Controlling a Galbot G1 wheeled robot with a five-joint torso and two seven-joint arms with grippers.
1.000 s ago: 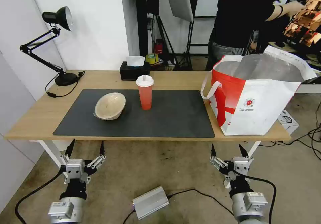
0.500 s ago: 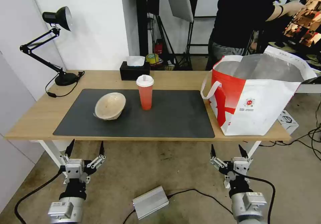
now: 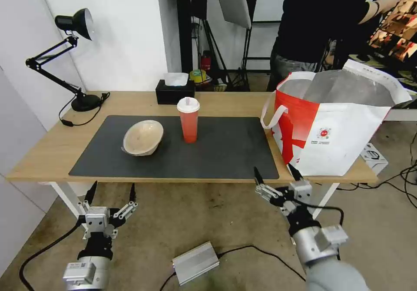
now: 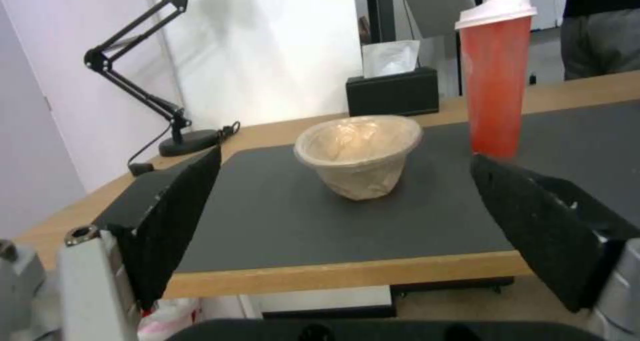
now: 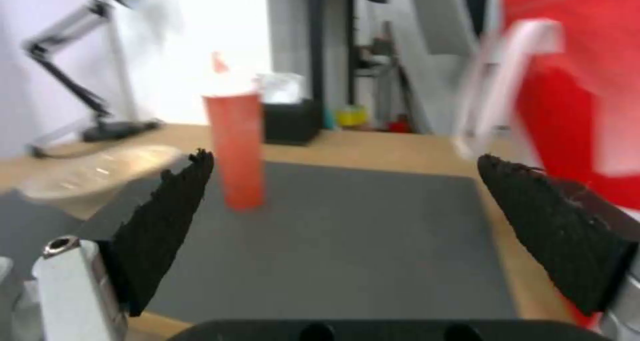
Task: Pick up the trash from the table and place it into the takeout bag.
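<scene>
The takeout bag [image 3: 320, 129] is standing firm with its sides spread wide [image 3: 357, 121], so the robot should be able to put the orange-red cup in through the open top without having to hold the bag open.
Two pieces of trash stand on the dark grey mat [image 3: 217, 152] of the light-wood table [image 3: 52, 152]. One is a shallow beige bowl [image 3: 143, 137], tilted, left of centre. The other is an orange-red cup [image 3: 188, 119] with a white lid, upright at mid-table. The white and red takeout bag [image 3: 334, 126] stands open at the table's right end, its foil lining showing. My right gripper [image 3: 273, 171] is open and empty at the table's front edge, just left of the bag. My left gripper [image 3: 112, 187] hangs open below the front edge, with the bowl [image 4: 360, 156] and cup [image 4: 497, 76] ahead of it.
A black desk lamp [image 3: 74, 56] stands at the back left corner, its cord trailing on the table. A black tissue box [image 3: 175, 92] sits at the back edge behind the cup. A silver box [image 3: 195, 262] with a cable lies on the floor between the arms.
My right gripper has risen and moved left, from below the table up to its front edge near the bag. The left arm, bowl, cup and bag have not moved.
</scene>
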